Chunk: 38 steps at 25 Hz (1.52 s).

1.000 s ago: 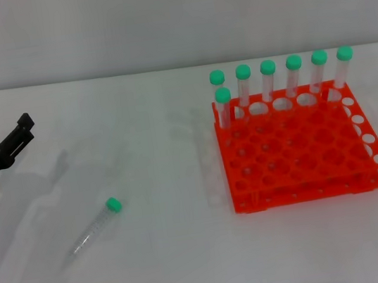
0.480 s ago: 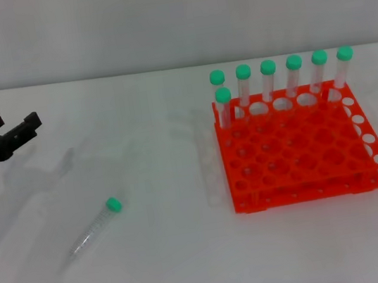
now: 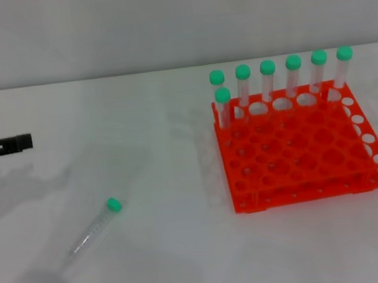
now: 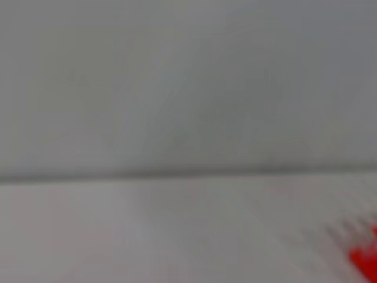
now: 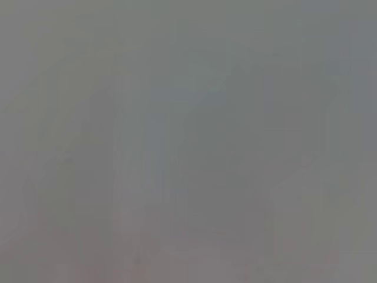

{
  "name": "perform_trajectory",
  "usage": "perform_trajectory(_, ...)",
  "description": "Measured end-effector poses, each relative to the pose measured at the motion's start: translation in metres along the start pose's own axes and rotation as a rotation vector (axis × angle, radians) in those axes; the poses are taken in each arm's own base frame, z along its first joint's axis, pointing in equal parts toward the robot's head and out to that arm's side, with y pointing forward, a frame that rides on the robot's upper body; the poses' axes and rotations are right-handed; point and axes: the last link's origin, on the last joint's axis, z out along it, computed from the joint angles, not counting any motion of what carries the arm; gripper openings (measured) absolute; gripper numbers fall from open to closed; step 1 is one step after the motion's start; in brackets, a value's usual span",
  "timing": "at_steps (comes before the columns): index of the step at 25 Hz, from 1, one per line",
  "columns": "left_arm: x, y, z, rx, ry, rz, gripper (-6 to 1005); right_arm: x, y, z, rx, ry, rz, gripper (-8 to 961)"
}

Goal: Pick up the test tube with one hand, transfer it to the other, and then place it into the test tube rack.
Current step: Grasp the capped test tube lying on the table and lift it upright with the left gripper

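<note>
The test tube lies free of the rack, so my open left gripper should continue toward the tube's clear body and close there, below its mint-green cap.
The test tube lies flat on the white table at the front left, its mint-green cap pointing toward the far right. The orange-red test tube rack stands on the right; a corner of it shows in the left wrist view. My left gripper is a black gripper at the far left edge, above the table and behind the tube, well clear of it. It is seen side-on, pointing right, open and empty. My right gripper is out of view; the right wrist view shows only a grey blur.
Several identical green-capped tubes stand upright along the back row of the rack, with one more at its left side. A grey wall runs behind the table. Bare white table lies between the lying tube and the rack.
My left gripper has turned from a tilted pose with its two fingers visibly spread to a level, side-on pose pointing right. The tube and the rack have not moved.
</note>
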Motion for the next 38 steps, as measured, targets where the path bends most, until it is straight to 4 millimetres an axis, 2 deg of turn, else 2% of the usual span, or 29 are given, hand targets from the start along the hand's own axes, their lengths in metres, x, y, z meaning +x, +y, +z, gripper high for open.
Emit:
perform_trajectory(5,0.016,0.017,-0.009,-0.014,-0.176,0.015,891,-0.004,-0.003,0.003,0.001,-0.016,-0.012,873)
perform_trajectory(8,0.020,0.020,-0.009,-0.007,-0.229,0.021,891,-0.007,-0.005,0.005,0.001,-0.030,-0.024,872)
perform_trajectory(13,0.027,0.039,0.004,0.011,-0.477,0.057,890,-0.010,-0.011,0.006,0.031,-0.044,-0.031,872)
perform_trajectory(16,0.025,0.049,0.015,-0.014,-0.549,0.072,890,-0.012,-0.013,0.007,0.039,-0.050,-0.043,872)
perform_trajectory(18,0.020,0.060,0.030,-0.038,-0.615,0.082,890,-0.013,-0.014,0.008,0.038,-0.054,-0.050,872)
perform_trajectory(22,0.014,0.069,0.049,-0.016,-0.701,0.118,889,-0.014,-0.014,0.011,0.036,-0.057,-0.054,872)
perform_trajectory(36,-0.003,0.070,0.084,0.037,-0.799,0.183,888,-0.014,-0.014,0.010,0.036,-0.054,-0.051,872)
perform_trajectory(38,-0.006,0.071,0.087,0.038,-0.811,0.186,852,-0.014,-0.013,0.011,0.036,-0.054,-0.048,872)
